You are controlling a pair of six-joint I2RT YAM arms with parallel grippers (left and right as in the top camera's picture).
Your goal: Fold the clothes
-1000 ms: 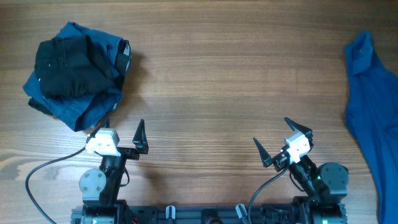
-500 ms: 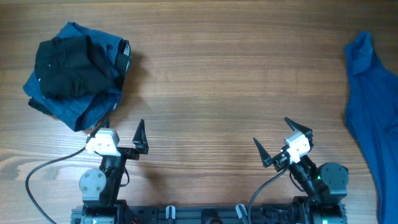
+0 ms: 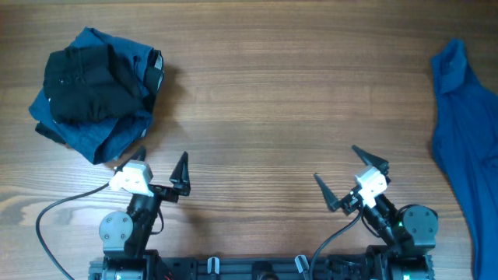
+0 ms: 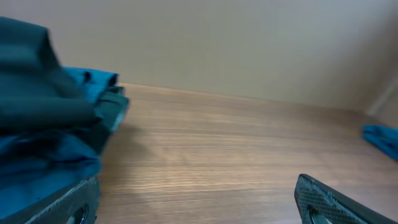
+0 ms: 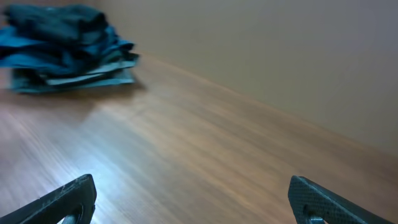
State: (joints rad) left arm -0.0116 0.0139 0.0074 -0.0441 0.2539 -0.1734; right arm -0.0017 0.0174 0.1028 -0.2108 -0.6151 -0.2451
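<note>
Next, I drag the medium-blue shirt (image 3: 461, 126) to the open middle (image 3: 331, 109) with my right gripper before folding, because the shirt lies along the table's edge, far from my left gripper.
The clothes lie in two places. A pile (image 3: 93, 89) at the back left has a black garment on top of darker blue ones; it also shows in the left wrist view (image 4: 43, 118) and the right wrist view (image 5: 68, 37). A medium-blue shirt (image 3: 467, 132) lies spread along the right edge, and its tip (image 4: 382, 137) shows in the left wrist view. My left gripper (image 3: 161, 155) stands open just below the pile, holding nothing (image 4: 196, 205). My right gripper (image 3: 334, 162) stands open near the front right over bare wood, well left of the shirt (image 5: 193, 199).
The wooden table (image 3: 288, 101) stretches bare between the pile and the shirt. Both arm bases and their cables sit along the front edge (image 3: 257, 268). A plain wall rises behind the table in the wrist views.
The left gripper has shifted slightly right and turned a little. The right gripper has edged slightly left. The clothes have not moved.
</note>
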